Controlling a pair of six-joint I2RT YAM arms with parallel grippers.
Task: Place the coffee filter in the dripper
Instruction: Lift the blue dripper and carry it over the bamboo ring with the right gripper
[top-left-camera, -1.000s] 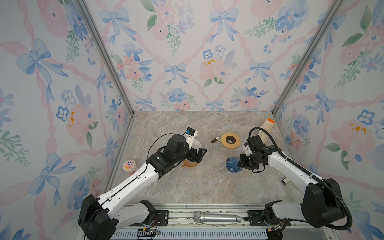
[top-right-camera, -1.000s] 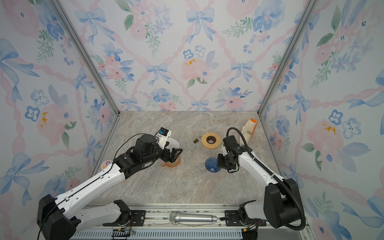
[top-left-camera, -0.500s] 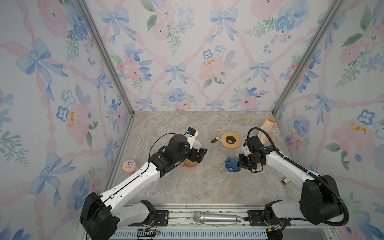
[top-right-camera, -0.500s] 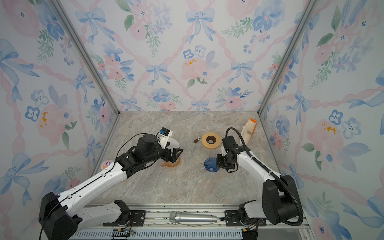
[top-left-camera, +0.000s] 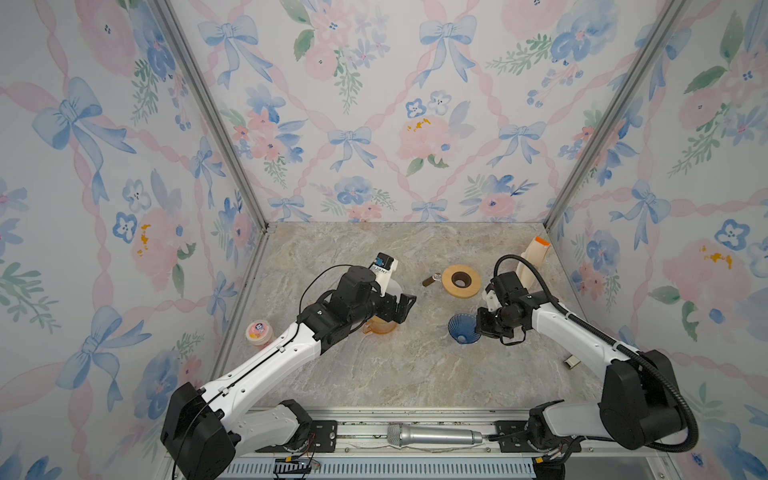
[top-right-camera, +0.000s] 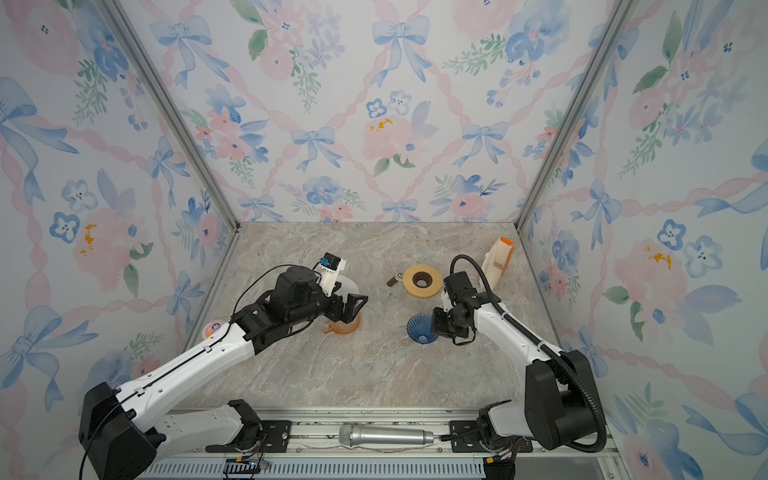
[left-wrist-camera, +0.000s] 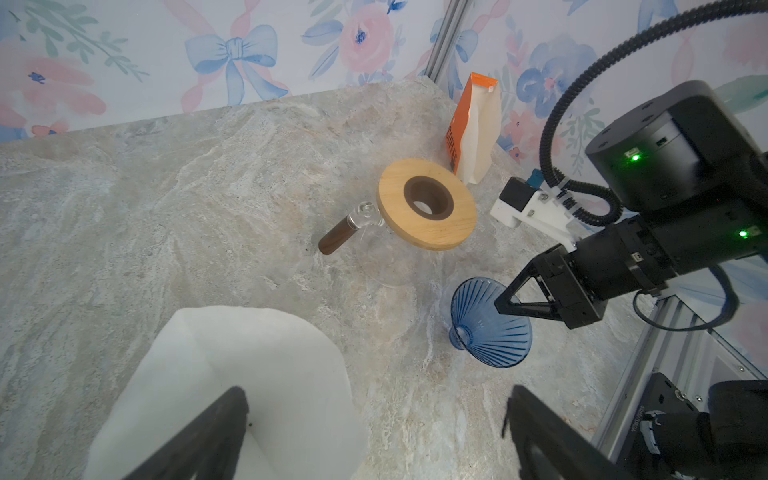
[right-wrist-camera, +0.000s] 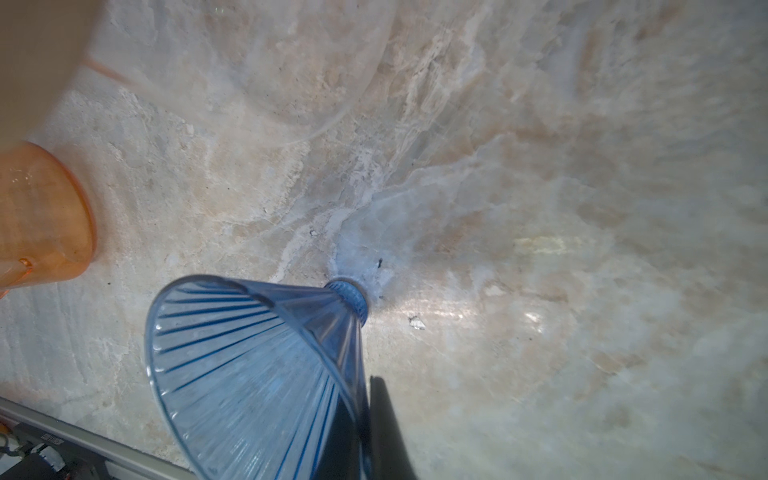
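Observation:
The robot sees the dripper tilted (top-left-camera: 462, 328) in front of the wooden collar (top-left-camera: 461, 280), so its right gripper should seat the dripper there before its left gripper takes the coffee filter.
The dripper (top-left-camera: 462, 330) (top-right-camera: 420, 328) (left-wrist-camera: 486, 328) is a blue ribbed glass cone lying tilted on the marble table, right of centre. My right gripper (top-left-camera: 482, 324) (top-right-camera: 436, 322) (left-wrist-camera: 505, 305) (right-wrist-camera: 365, 399) is shut on its wall (right-wrist-camera: 257, 365), one finger inside the cone and one outside. The white paper coffee filter (left-wrist-camera: 249, 353) (top-left-camera: 394, 287) stands open in an orange cup (top-left-camera: 380, 328) (right-wrist-camera: 41, 216) left of centre. My left gripper (top-left-camera: 401, 307) (top-right-camera: 355, 305) (left-wrist-camera: 376, 399) hangs open above it, one finger over the filter and the other over bare table.
A glass server with a wooden collar (top-left-camera: 460, 281) stands behind the dripper. A coffee bag (top-left-camera: 534, 259) leans at the back right wall. A pink tub (top-left-camera: 258, 332) sits at the left edge, a small item (top-left-camera: 572, 363) at the right, a microphone (top-left-camera: 434, 436) on the front rail.
My right gripper's jaws have closed onto the dripper's wall. The left arm has hardly moved and stays open.

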